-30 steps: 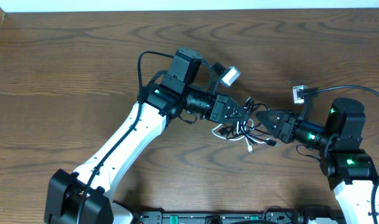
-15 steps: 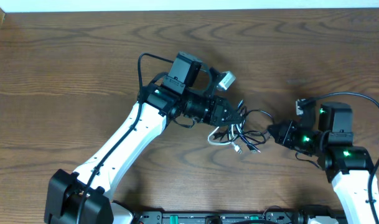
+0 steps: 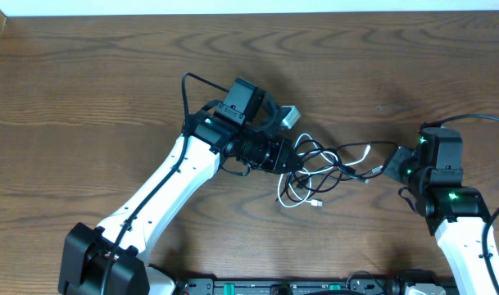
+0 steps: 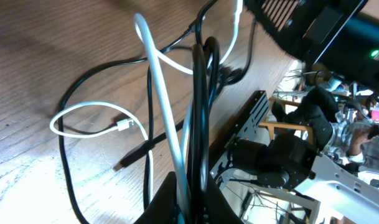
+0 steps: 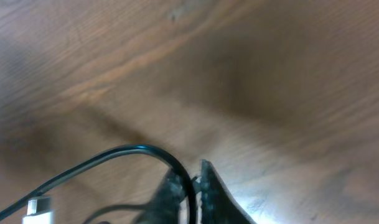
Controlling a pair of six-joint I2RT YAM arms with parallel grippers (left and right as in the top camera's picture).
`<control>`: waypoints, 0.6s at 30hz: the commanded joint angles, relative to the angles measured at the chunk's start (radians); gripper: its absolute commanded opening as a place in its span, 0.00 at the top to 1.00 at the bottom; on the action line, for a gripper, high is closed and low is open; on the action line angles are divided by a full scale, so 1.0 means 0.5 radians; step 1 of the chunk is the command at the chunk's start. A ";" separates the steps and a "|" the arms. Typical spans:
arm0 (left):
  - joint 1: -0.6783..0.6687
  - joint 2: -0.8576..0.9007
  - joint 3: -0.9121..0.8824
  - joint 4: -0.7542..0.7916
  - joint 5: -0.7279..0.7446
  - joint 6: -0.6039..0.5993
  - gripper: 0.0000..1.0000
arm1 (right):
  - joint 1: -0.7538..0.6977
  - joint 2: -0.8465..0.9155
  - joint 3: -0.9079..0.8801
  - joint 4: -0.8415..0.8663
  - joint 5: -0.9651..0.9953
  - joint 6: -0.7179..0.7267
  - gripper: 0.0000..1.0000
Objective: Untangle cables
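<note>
The white and black cables cross [image 3: 342,167] in the part toward my right gripper. Next, my left gripper raises the cable heap [image 3: 307,174] while my right gripper moves in.
The cables, one black [image 3: 335,150] and one white [image 3: 292,197], lie stretched in loose loops between my two grippers at mid-table. My left gripper [image 3: 298,158] is shut on strands of both. In the left wrist view the white cable [image 4: 157,87] and black cable [image 4: 201,93] run up together from between the fingers of the left gripper [image 4: 190,198]. A white plug [image 4: 124,126] and a black plug [image 4: 131,159] rest on the wood. My right gripper [image 3: 387,169] is shut on the black cable [image 5: 114,155], which passes between the tips of the right gripper [image 5: 193,182].
The wooden table [image 3: 85,98] stretches out to the left and back. The left arm [image 3: 175,180] crosses diagonally from the front left. A thicker black arm wire [image 3: 188,98] loops above the left wrist.
The right gripper has drawn back to the right with the black cable, and the left gripper has shifted slightly left. The tangle has spread into longer, looser loops between them.
</note>
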 commanded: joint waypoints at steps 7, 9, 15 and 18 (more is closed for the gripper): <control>0.009 -0.015 0.025 0.037 0.108 0.094 0.92 | -0.011 -0.001 0.024 0.050 -0.567 -0.255 0.55; 0.009 -0.015 0.025 0.092 0.193 0.104 0.93 | -0.008 -0.001 0.024 0.044 -0.774 -0.333 0.52; 0.009 -0.015 0.025 0.268 0.407 0.104 0.93 | -0.003 -0.001 0.024 -0.002 -1.206 -0.552 0.40; 0.009 -0.015 0.025 0.364 0.542 0.102 0.94 | 0.010 -0.001 0.024 -0.056 -1.264 -0.584 0.37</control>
